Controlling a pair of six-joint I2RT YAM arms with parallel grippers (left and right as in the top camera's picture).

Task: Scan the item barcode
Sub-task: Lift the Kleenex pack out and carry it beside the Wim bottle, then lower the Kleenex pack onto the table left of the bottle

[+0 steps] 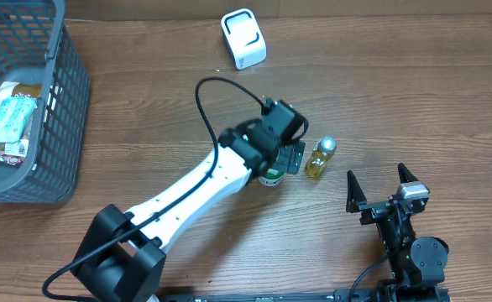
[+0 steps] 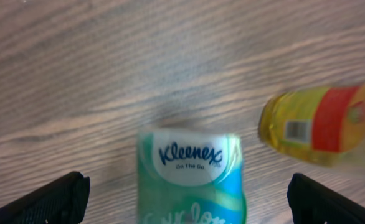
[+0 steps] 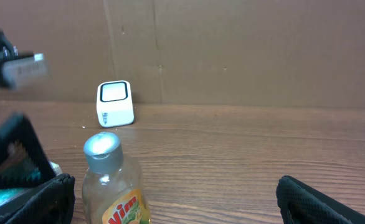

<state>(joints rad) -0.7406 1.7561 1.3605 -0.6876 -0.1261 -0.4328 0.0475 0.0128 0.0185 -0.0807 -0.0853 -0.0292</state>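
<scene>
The Kleenex pack is lying on the green-lidded can point(image 1: 271, 178) with its logo facing up, so next my left gripper takes the pack point(image 2: 190, 175) off and puts it down next to the can.
A green and blue Kleenex tissue pack point(image 2: 190, 174) rests on top of a green-lidded round tub between the wide-apart fingers of my left gripper point(image 2: 185, 186), which is open and not touching it. From overhead the left gripper point(image 1: 285, 158) hangs over the pack point(image 1: 270, 178). Just right of the pack stands a yellow Vim bottle point(image 2: 322, 127) upright, with a barcode point(image 2: 298, 129) showing on its label. The same bottle point(image 1: 320, 158) point(image 3: 111, 180) sits in front of my right gripper point(image 3: 173, 196), which is open and empty near the table's front edge point(image 1: 376, 176). A white scanner point(image 1: 243, 39) point(image 3: 115, 102) stands at the back.
A grey mesh basket point(image 1: 61, 109) with packaged items sits at the far left. The left arm's white link point(image 1: 196, 189) crosses the table's middle, with a black cable looping above it. A brown cardboard wall point(image 3: 232, 50) stands behind the table.
</scene>
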